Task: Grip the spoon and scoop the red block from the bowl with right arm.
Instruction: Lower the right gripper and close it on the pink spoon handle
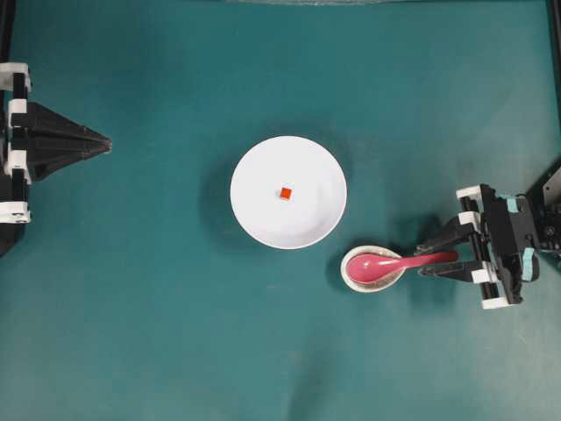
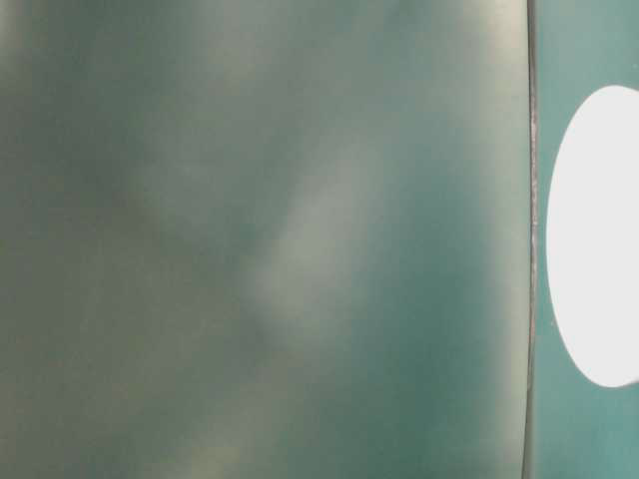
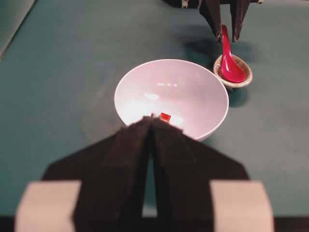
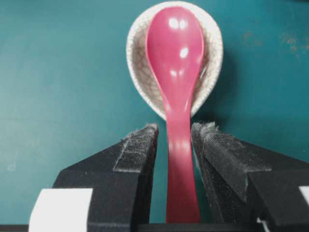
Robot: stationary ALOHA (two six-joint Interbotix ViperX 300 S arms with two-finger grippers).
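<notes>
My gripper will push the spoon against the red block (image 1: 286, 194). The block sits clear of the bowl's rim (image 1: 233, 186), so it will slide toward that rim.
The pink-red spoon (image 1: 386, 261) lies with its scoop in a small speckled dish and its handle pointing right. My right gripper (image 1: 422, 260) is open, its jaws on either side of the handle with a thin gap on each side; the right wrist view shows the gripper (image 4: 175, 128) and the spoon (image 4: 175, 72). The tiny red block (image 1: 286, 193) sits in the middle of the white bowl (image 1: 307, 167). My left gripper (image 1: 109, 140) is shut and empty at the far left, pointing at the bowl (image 3: 183, 87) and block (image 3: 165, 116).
The speckled off-white spoon rest (image 1: 355, 282) stands just right of the bowl's near rim, under the spoon's scoop. The table-level view is mostly blurred, with only a white part of the bowl (image 2: 599, 239) at its right edge.
</notes>
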